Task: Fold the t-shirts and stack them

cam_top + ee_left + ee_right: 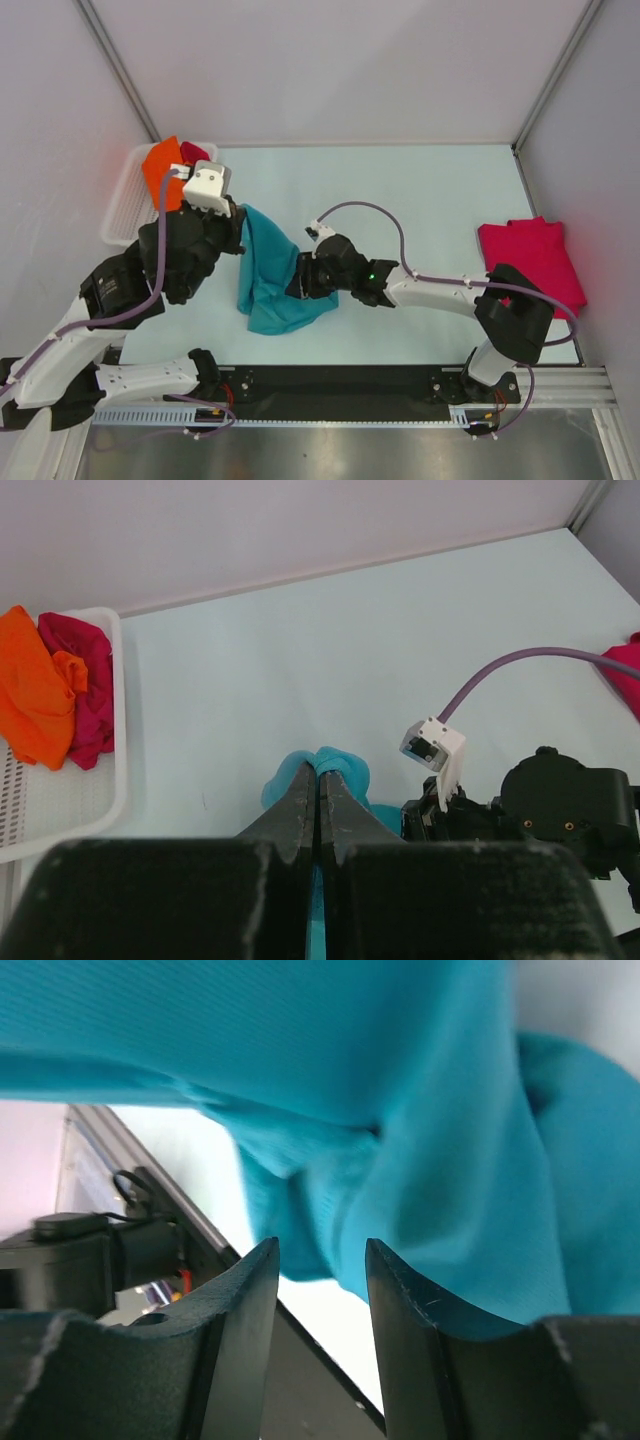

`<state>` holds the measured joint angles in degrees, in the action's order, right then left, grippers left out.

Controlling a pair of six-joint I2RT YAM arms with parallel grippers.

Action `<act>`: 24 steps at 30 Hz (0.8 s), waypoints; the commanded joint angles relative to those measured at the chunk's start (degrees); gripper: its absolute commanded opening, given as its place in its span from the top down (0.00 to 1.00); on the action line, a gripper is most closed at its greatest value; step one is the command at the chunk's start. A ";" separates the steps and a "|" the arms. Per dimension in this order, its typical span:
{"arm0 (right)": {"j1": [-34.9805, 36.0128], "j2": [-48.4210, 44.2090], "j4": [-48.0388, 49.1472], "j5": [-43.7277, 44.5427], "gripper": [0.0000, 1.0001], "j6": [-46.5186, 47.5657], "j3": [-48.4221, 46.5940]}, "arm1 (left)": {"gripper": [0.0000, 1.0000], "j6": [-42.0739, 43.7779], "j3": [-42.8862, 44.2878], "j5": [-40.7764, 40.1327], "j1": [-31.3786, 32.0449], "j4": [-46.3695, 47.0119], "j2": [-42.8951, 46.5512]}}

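Observation:
Loose folds (264,252) trail down from the robot's left gripper, so I expect the teal t-shirt (283,309) to go tight along the top and sag below when the robot pulls it wide.
My left gripper (239,214) (318,771) is shut on a bunched fold of the teal t-shirt (272,278) (347,756), which hangs from it and trails down onto the table. The right gripper (298,277) (322,1246) stands open at the shirt's right side; teal cloth (400,1110) fills the view just past its fingertips, with none between them. A crimson-pink t-shirt (531,256) lies folded at the table's right edge. An orange t-shirt (160,170) (32,695) and another crimson-pink one (194,152) (86,680) lie crumpled in the basket.
The white slatted basket (121,212) (118,742) stands at the far left of the table. A black rail (340,383) runs along the near edge by the arm bases. Grey walls enclose the table on three sides.

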<state>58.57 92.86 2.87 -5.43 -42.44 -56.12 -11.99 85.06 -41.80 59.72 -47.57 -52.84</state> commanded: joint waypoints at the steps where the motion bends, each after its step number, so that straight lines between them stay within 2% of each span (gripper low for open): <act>1: 0.23 0.65 1.87 1.13 0.55 2.88 -5.14 | 1.00 -0.23 0.28 0.05 -0.92 0.46 -0.07; 11: 2.60 5.31 3.54 -1.69 0.57 0.60 -6.99 | 1.00 0.30 -0.24 1.46 -3.21 1.25 -0.69; 24: 6.82 5.75 0.73 -1.07 0.58 -0.36 -8.83 | 1.00 0.56 -1.82 3.39 -5.41 3.10 -0.51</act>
<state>64.82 99.18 3.68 -6.81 -42.00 -63.13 -11.94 83.59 -39.70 55.22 -47.35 -53.63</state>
